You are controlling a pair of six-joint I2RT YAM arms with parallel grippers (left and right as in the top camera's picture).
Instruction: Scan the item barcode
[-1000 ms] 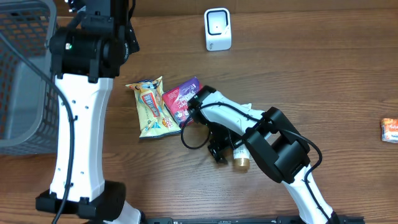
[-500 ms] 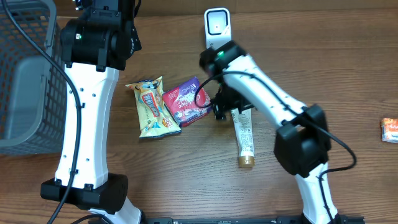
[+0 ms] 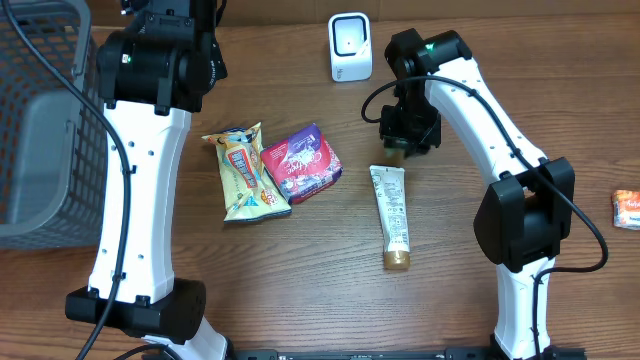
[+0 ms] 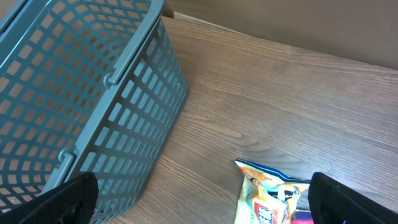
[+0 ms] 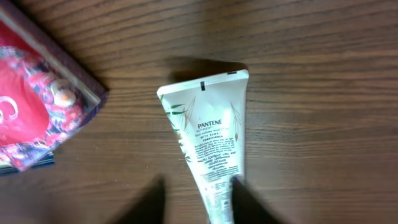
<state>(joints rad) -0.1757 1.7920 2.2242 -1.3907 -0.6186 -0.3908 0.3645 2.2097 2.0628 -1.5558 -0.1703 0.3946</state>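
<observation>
The Pantene tube is lying with its cap [image 3: 397,260] toward the front, so the robot's right gripper needs to open wider, grip the tube near its crimped end [image 3: 387,177] and turn the tube crosswise.
A white Pantene tube [image 3: 392,215] with a gold cap lies flat on the wood table, cap toward the front. My right gripper [image 3: 408,130] hovers just past the tube's crimped end, between it and the white barcode scanner [image 3: 350,47] at the back. In the right wrist view the tube [image 5: 211,140] lies on the table below, and the blurred dark fingers [image 5: 152,202] stand a little apart with nothing gripped. My left gripper [image 4: 205,208] is wide open and high over the table by the basket, holding nothing.
A yellow snack bag [image 3: 243,172] and a purple-red pack [image 3: 300,163] lie left of the tube. A grey mesh basket [image 3: 35,120] fills the left edge. An orange packet [image 3: 627,209] sits at the far right edge. The left arm's white link stands beside the snack bag.
My right arm swung from low over the tube's cap end, past the purple-red pack, up toward the back right near the scanner, and its jaws narrowed. The tube's cap end shifted slightly to the right. The left arm shifted slightly toward the back right.
</observation>
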